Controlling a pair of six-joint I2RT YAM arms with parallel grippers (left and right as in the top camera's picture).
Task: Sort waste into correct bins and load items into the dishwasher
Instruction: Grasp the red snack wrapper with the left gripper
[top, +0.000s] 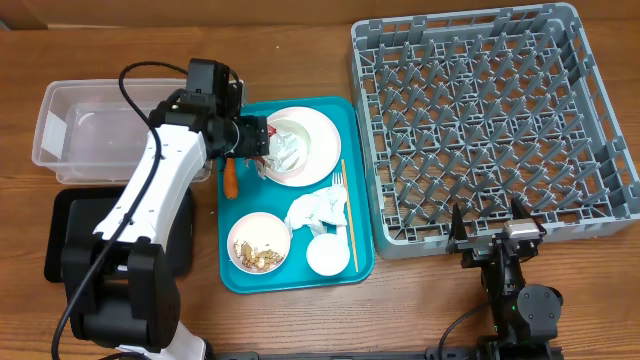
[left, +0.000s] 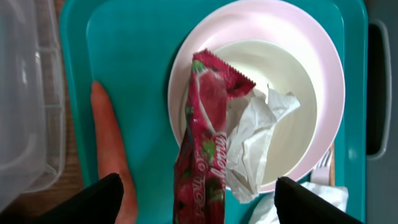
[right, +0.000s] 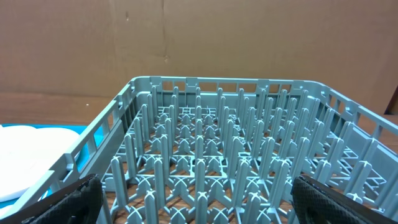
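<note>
My left gripper is to take just the wrapper by its near end and then carry it to the clear tub, because a crumpled piece of clear plastic lies against the red wrapper.
The red wrapper lies across the white plate's left rim onto the teal tray. A crumpled piece of clear plastic sits beside it in the plate. My left gripper hovers over the wrapper, open, with its fingers wide on either side and touching nothing. The orange carrot lies to its left on the tray. Overhead, the left gripper is at the plate's left edge. My right gripper stands open in front of the grey dish rack, with nothing in it.
On the teal tray are a bowl of food scraps, a napkin, a small cup, a fork and a wooden stick. The clear tub and black tray are at the left, the dish rack at the right.
</note>
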